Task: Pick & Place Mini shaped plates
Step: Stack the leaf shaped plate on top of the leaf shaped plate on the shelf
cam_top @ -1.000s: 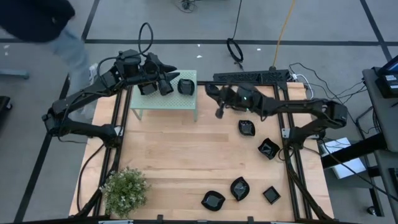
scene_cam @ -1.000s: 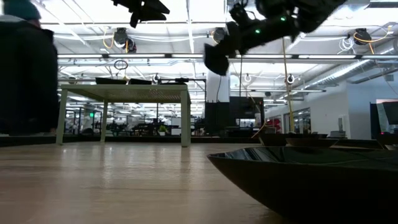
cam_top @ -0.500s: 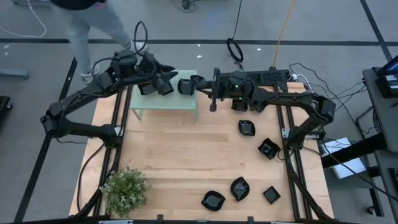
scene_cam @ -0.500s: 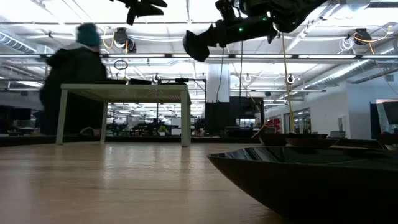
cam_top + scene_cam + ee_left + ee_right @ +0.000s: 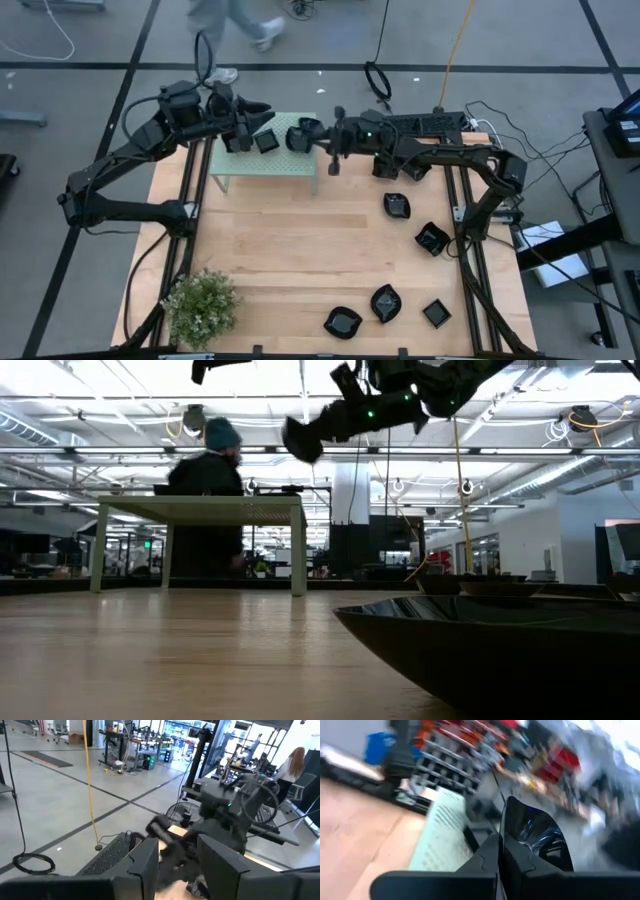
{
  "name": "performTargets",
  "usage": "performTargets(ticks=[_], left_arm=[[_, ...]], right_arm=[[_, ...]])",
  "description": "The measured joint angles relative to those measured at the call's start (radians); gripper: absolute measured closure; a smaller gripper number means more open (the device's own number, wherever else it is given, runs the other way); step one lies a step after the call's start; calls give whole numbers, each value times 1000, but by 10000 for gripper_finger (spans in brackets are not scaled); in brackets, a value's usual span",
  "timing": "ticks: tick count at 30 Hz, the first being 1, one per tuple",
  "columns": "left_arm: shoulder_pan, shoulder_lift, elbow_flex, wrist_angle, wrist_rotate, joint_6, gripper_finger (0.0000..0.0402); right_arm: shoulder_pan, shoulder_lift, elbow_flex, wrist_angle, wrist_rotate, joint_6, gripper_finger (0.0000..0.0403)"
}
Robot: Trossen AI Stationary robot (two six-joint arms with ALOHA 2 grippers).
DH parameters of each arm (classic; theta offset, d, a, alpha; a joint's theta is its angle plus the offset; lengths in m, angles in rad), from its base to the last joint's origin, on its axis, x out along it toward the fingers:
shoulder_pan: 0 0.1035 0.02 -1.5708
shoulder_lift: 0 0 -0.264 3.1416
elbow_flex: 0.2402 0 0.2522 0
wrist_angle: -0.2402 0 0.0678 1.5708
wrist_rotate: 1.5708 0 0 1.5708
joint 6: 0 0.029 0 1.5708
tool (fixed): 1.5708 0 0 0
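Observation:
Next, my right gripper backs off, as it is holding the mini plate on edge point(image 5: 532, 834) above the stand's occupied end. It should then put the plate down flat on the wood point(image 5: 347, 192) beside the stand.
My right gripper point(image 5: 313, 130) is shut on a glossy black mini plate point(image 5: 535, 832) and hovers over the right end of the pale green stand point(image 5: 250, 168). In the low view, that plate point(image 5: 299, 438) hangs high above the stand top point(image 5: 200, 503). A small square plate point(image 5: 266, 141) and a rounder one point(image 5: 297, 138) lie flat on the stand. My left gripper point(image 5: 252, 124) is open above the stand's left part, beside the square plate and touching nothing; its own view shows the gap point(image 5: 175, 865). My right gripper pinches the mini plate by its rim point(image 5: 507, 837) between the two fingers point(image 5: 489, 854). The arm reaches in level from the table's right side. The plate stands on edge, lifted clear of the stand and the table.
Several more black plates lie on the wooden table's right and near parts point(image 5: 397, 206) point(image 5: 431, 239) point(image 5: 385, 302) point(image 5: 342, 322); one fills the low view's foreground point(image 5: 500, 650). A potted plant point(image 5: 200, 305) sits at the near left corner. A person point(image 5: 210, 470) passes behind the table.
My right gripper has carried its plate toward the table's left, from right of the stand to over the stand's right end. My left gripper has drawn back toward the left, and the small square plate now shows lying on the stand. A person walked past behind the table.

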Motion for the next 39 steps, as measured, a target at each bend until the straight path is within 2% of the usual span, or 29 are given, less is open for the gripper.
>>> performTargets(ticks=[3,7,10,13,16,19,22,25,34,39], left_arm=[[-3,-1,0,0,0,0,261],[-13,-1,0,-1,0,-2,261],[-23,-1,0,-1,0,-4,261],[-29,-1,0,-1,0,-5,261],[-29,-1,0,0,0,-5,261],[-29,-1,0,0,-1,3,261],[-29,-1,0,0,-1,23,261],[-29,-1,0,0,-1,56,261],[-29,-1,0,0,-1,90,261],[-29,-1,0,1,-2,93,261]], right_arm=[[1,4,21,-41,-47,-152,403],[-22,6,23,-46,-30,-183,403],[-19,3,24,-35,103,-134,403],[-2,5,24,-34,256,7,403],[14,4,24,-30,303,145,403],[31,4,24,-31,300,128,403],[39,4,24,-51,239,-71,403],[24,5,24,-62,76,-250,403],[-46,29,96,-68,-55,-224,402],[-48,83,190,-194,-124,-290,401]])
